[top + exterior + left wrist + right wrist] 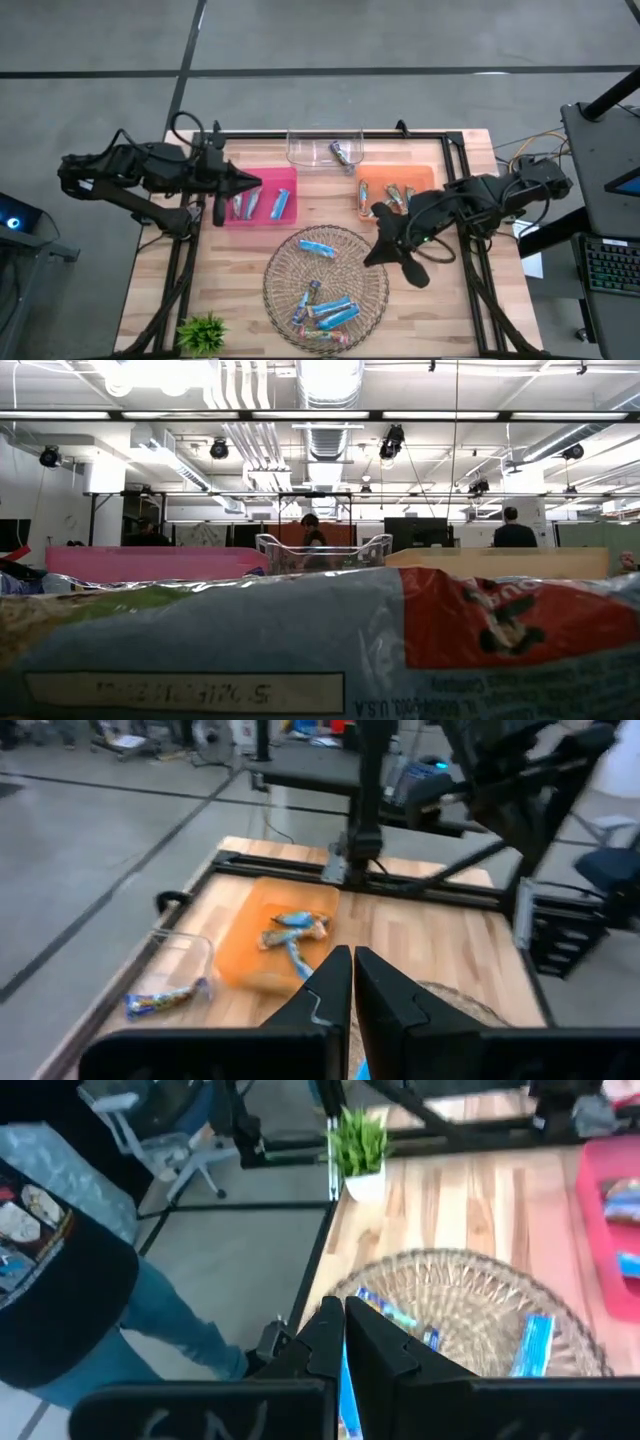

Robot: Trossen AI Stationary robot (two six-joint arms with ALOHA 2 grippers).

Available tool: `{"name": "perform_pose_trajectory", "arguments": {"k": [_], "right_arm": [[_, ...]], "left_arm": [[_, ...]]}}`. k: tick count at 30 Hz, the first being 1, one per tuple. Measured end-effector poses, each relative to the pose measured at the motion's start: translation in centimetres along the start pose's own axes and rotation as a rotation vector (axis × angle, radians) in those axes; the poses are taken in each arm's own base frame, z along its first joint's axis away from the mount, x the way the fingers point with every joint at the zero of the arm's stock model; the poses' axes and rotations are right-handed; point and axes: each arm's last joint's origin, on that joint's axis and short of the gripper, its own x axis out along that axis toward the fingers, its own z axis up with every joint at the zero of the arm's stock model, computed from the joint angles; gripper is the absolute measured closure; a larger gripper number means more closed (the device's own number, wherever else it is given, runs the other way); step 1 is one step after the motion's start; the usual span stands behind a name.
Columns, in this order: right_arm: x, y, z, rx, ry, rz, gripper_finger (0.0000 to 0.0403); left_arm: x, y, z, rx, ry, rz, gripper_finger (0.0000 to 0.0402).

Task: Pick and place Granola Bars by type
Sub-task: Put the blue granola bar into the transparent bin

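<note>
The nearer blue bar's end point(354, 312) sticks out toward my empty right gripper. I should keep moving to that end until my fingers open above it.
Several granola bars, mostly blue, lie in a round wire basket point(325, 282) at the table's near middle; one wrapper point(320, 645) fills the low view. More bars lie in a pink tray point(262, 197) and an orange tray point(395, 188). A single bar point(343, 152) lies in a clear tray point(325, 147) at the far edge. My left gripper point(256, 185) hangs shut over the pink tray, holding nothing point(352, 963). My right gripper point(373, 257) hangs shut by the basket's right rim, also holding nothing point(343, 1312).
A small green plant point(203, 331) stands at the near left corner. A black frame point(455, 150) runs along the table's edges. In the right wrist view a person point(60, 1260) stands beside the table. People show far behind in the room point(514, 530).
</note>
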Motion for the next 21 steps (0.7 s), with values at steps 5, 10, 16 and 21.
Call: {"name": "perform_pose_trajectory", "arguments": {"k": [5,10,16,21], "right_arm": [[1.9,-0.2,-0.7,-0.013,0.084,-0.020,0.0394],[4.2,-0.4,-1.5,-0.030,0.158,-0.033,0.0394],[6.9,0.0,-2.1,-0.038,0.218,-0.021,0.0394],[9.2,0.9,-2.2,-0.054,0.253,-0.006,0.0394]], "left_arm": [[-1.0,0.5,-1.4,-0.007,0.009,-0.043,0.0401],[-1.8,0.8,-1.7,-0.009,0.002,-0.048,0.0401],[-2.3,1.0,-1.8,0.004,-0.001,-0.050,0.0401],[-2.5,1.1,-2.2,0.018,0.043,-0.043,0.0401]]}}
